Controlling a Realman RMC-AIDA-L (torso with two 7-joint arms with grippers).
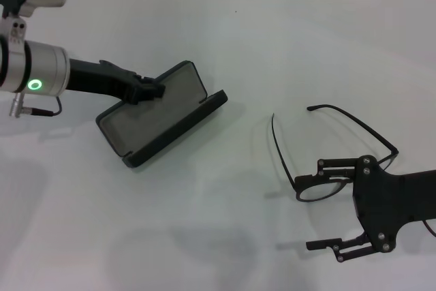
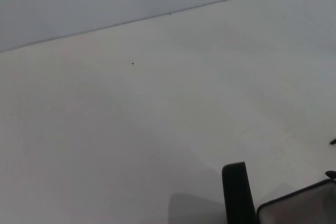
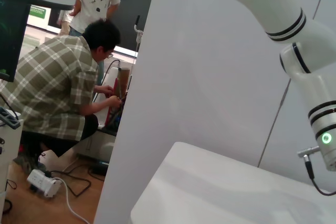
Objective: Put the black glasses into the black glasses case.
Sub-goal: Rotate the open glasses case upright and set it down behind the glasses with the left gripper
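Note:
I should turn the black glasses case [image 1: 163, 114] straight, because it slants in my left gripper, and put it down near the temple arms [image 1: 273, 119] before I lift the glasses.
The black glasses case [image 1: 160, 115] lies open at the table's left of centre, its grey lining showing. My left gripper [image 1: 147, 90] is shut on the far rim of its lid; the left wrist view shows one finger [image 2: 237, 192] and a corner of the case [image 2: 299, 209]. The black glasses [image 1: 320, 183] lie on the table at the right with their temple arms spread toward the far side. My right gripper [image 1: 330, 206] is open and low over the table. Its fingers straddle the near lens, one finger [image 1: 338, 165] lying over the frame front.
The white table [image 1: 225, 32] runs to a wall at the back. The right wrist view shows my left arm [image 3: 294, 35], the table's edge [image 3: 173, 182] and a person [image 3: 63, 98] crouching beyond a white partition.

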